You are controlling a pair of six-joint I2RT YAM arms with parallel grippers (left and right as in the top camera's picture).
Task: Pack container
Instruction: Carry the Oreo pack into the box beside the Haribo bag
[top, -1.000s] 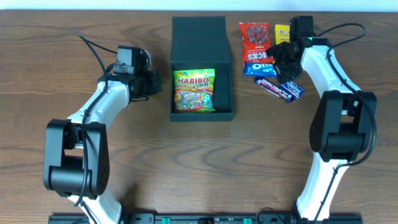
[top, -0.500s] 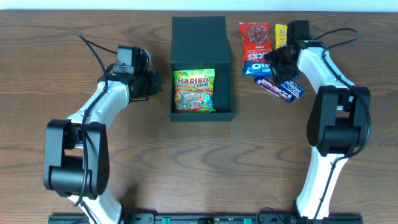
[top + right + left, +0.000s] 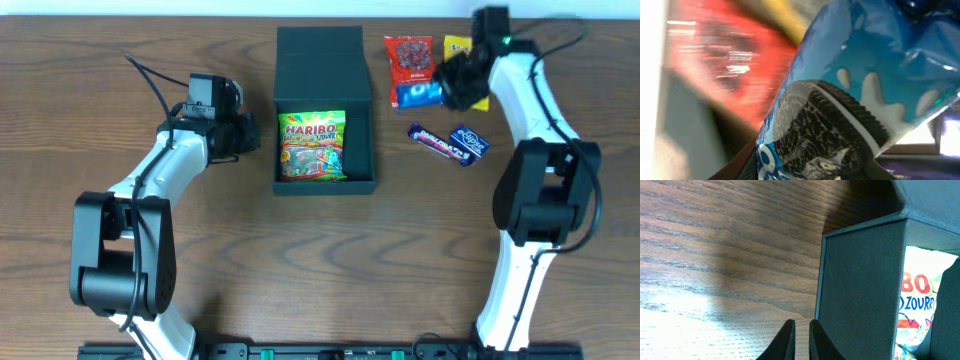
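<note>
The blue Oreo packet [image 3: 418, 95] is crosswise in my right gripper, so next I turn it lengthwise before I lower it into the narrow gap [image 3: 358, 152] next to the Haribo bag.
The dark teal-green container [image 3: 324, 68] stands open at table centre with its lid folded back and a Haribo bag [image 3: 313, 146] inside; its wall stands in the right half of the left wrist view [image 3: 862, 285]. My left gripper [image 3: 247, 134] is shut and empty beside the container's left wall, its fingertips [image 3: 801, 330] together. My right gripper [image 3: 447, 84] is shut on a blue Oreo packet [image 3: 418, 95], lifted off the table; the packet fills the right wrist view [image 3: 840, 100].
A red snack bag [image 3: 410, 56] and a yellow packet [image 3: 458, 47] lie at the back right. A dark candy bar [image 3: 438, 141] and a small blue packet [image 3: 469, 141] lie right of the container.
My right gripper closed on the Oreo packet and raised it toward the back. The left arm has not moved.
</note>
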